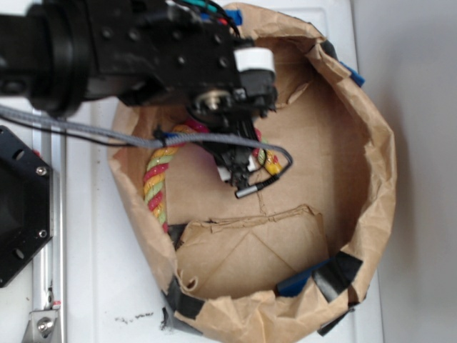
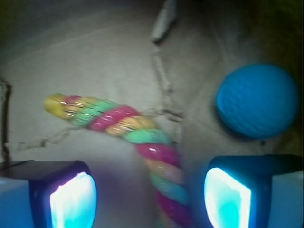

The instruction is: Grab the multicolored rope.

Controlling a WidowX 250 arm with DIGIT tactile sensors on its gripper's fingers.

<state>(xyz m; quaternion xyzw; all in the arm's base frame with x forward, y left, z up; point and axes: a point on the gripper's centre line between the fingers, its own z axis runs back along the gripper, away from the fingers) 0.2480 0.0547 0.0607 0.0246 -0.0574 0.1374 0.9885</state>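
Note:
The multicolored rope (image 2: 172, 197) is under my open fingers and nearer to one finger, so next my gripper centers itself over the part of the rope (image 2: 164, 173) next to its bend and goes down before it closes.
The multicolored rope (image 1: 157, 180), twisted from red, yellow and green strands, lies curved inside a brown paper bag (image 1: 357, 207). My gripper (image 1: 239, 168) hangs low over the rope's right part, which the arm largely hides in the exterior view. In the wrist view the rope (image 2: 142, 137) runs from the left, bends down and passes between my two fingers, nearer the right one. The gripper (image 2: 149, 197) is open, and its pads (image 2: 227, 197) stand clear of the rope on both sides.
A teal-blue ball (image 2: 256, 99) rests on the bag floor, right of the rope. The bag's rolled walls ring the gripper, with dark tape (image 1: 335, 275) at the front rim. A grey braided cable (image 1: 86, 132) crosses over the bag's left edge.

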